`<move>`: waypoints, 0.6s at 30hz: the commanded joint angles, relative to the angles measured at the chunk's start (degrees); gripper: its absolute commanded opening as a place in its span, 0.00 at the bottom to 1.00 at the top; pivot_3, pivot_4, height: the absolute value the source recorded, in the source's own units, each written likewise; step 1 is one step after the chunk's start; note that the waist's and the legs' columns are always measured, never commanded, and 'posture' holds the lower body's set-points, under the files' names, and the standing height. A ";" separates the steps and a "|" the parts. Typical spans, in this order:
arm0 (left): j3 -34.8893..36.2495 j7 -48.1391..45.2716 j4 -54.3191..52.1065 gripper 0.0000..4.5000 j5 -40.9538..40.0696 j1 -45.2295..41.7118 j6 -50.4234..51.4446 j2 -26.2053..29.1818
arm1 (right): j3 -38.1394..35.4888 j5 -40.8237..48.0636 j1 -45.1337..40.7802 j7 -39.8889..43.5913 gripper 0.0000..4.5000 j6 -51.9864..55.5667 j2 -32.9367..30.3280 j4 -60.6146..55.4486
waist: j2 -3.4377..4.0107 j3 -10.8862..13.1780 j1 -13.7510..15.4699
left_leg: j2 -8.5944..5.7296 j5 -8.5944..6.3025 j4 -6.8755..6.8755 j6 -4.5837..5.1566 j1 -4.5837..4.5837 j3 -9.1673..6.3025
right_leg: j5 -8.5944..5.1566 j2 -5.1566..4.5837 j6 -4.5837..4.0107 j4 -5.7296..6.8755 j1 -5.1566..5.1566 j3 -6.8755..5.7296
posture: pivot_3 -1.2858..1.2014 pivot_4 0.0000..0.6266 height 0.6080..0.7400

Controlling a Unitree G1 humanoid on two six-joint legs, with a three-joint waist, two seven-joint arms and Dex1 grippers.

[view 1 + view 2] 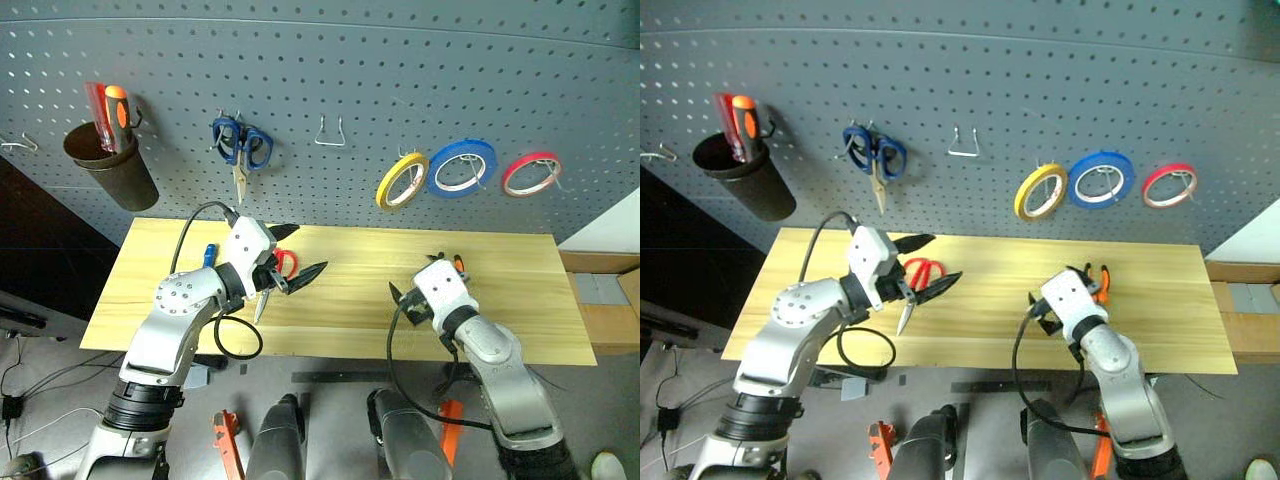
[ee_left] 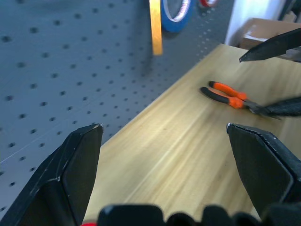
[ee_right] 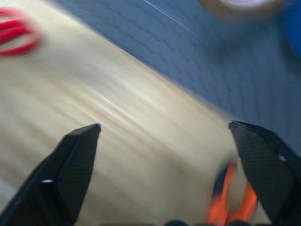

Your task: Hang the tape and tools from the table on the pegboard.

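The pliers are lying free with their handles toward the pegboard, so the robot's open right gripper keeps going over them and closes around both orange handles.
The yellow tape hangs on a hook of the pegboard. Red-handled scissors lie on the table, partly hidden under my left gripper, which hovers above them, open and empty. A blue-handled screwdriver peeks out behind my left arm. Orange-and-black pliers lie toward the table's right side, just beyond my right gripper. That gripper is low over the wood, open with nothing between its fingers.
Blue-handled scissors, a blue tape roll and a red one hang on the board. A dark cup with red and orange screwdrivers hangs at the left. An empty wire hook sits between the scissors and the tapes.
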 commanded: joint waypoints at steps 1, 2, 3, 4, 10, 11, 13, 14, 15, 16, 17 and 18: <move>-0.93 -1.76 0.26 1.00 0.82 -0.90 -1.70 0.83 | -7.61 0.70 -6.25 -6.34 0.99 11.72 4.31 3.53 | 0.00 0.00 -0.01 | 0.01 0.03 0.01 -0.03 0.00 0.01 | 0.01 0.02 -0.03 -0.01 0.00 0.01 | 0.47 0.46 1.00; -1.14 -2.06 0.51 1.00 1.00 -1.03 -1.84 0.83 | -9.78 1.45 -8.15 -7.50 0.99 13.26 5.32 5.57 | 0.00 0.00 0.00 | -0.01 0.05 0.01 -0.03 0.00 0.02 | 0.02 0.01 -0.03 -0.01 0.00 0.03 | 0.47 0.46 1.00; -1.28 -2.21 0.77 1.00 1.13 -1.15 -1.97 0.76 | -11.88 2.25 -10.13 -8.57 0.99 14.02 5.96 8.07 | 0.00 0.00 0.03 | -0.02 0.06 0.02 -0.03 0.00 0.04 | 0.03 0.01 -0.03 -0.02 0.00 0.04 | 0.46 0.45 1.00; -1.41 -2.33 1.05 1.00 1.26 -1.27 -2.09 0.66 | -13.57 2.72 -12.11 -9.74 0.99 14.28 6.22 10.88 | 0.00 0.00 0.02 | -0.03 0.06 0.01 -0.03 0.00 0.05 | 0.03 0.00 -0.04 -0.02 0.00 0.04 | 0.46 0.45 1.00; -2.27 -2.77 2.09 1.00 1.84 -1.70 -2.97 0.14 | -18.88 5.72 -20.41 -15.12 0.99 11.70 6.46 25.95 | 0.00 0.00 -0.02 | -0.03 0.04 -0.13 -0.01 -0.11 0.07 | 0.03 -0.01 -0.06 -0.08 -0.12 0.02 | 0.47 0.45 1.00; -2.32 -2.81 2.17 1.00 1.92 -1.71 -3.06 0.12 | -19.25 6.19 -21.16 -15.72 0.99 11.06 6.33 28.07 | 0.00 0.00 -0.02 | -0.03 0.04 -0.13 -0.01 -0.18 0.08 | 0.04 -0.01 -0.06 -0.08 -0.19 0.02 | 0.47 0.45 1.00; -2.36 -2.88 2.40 1.00 2.05 -1.76 -3.25 0.09 | -19.77 7.00 -22.40 -16.67 0.99 9.87 5.91 31.61 | 0.00 0.00 -0.04 | -0.03 0.04 -0.13 -0.01 -0.30 0.13 | 0.04 -0.03 -0.06 -0.03 -0.37 0.06 | 0.47 0.44 1.00; -2.34 -2.89 2.50 1.00 2.10 -1.76 -3.32 0.07 | -20.20 7.57 -22.96 -17.14 0.99 9.44 5.70 33.13 | 0.00 0.00 -0.05 | -0.03 0.04 -0.12 -0.01 -0.30 0.15 | 0.04 -0.04 -0.07 -0.02 -0.39 0.08 | 0.47 0.44 1.00; -2.30 -2.92 2.59 1.00 2.15 -1.76 -3.39 0.04 | -20.63 8.13 -23.47 -17.54 0.99 9.20 5.47 34.40 | 0.00 0.00 -0.05 | -0.03 0.04 -0.12 -0.01 -0.30 0.16 | 0.04 -0.04 -0.07 -0.01 -0.39 0.08 | 0.47 0.44 1.00; -2.27 -2.92 2.61 1.00 2.22 -1.71 -3.43 0.00 | -20.83 8.55 -23.96 -17.75 0.99 8.75 5.05 35.67 | 0.00 -0.01 -0.06 | -0.03 0.05 -0.11 -0.01 -0.30 0.17 | 0.05 -0.04 -0.07 0.01 -0.39 0.10 | 0.47 0.44 1.00; -2.25 -2.92 2.60 1.00 2.28 -1.63 -3.49 -0.03 | -21.00 8.94 -24.59 -17.86 0.99 8.05 4.52 37.22 | 0.00 -0.01 -0.05 | -0.03 0.05 -0.09 0.00 -0.30 0.17 | 0.05 -0.03 -0.07 0.01 -0.39 0.10 | 0.47 0.44 1.00; -2.24 -2.93 2.60 1.00 2.33 -1.55 -3.54 -0.05 | -21.22 9.30 -25.19 -18.06 0.99 7.51 4.04 38.64 | 0.00 -0.01 -0.06 | -0.04 0.05 -0.08 0.00 -0.30 0.17 | 0.06 -0.03 -0.08 0.02 -0.38 0.10 | 0.47 0.44 1.00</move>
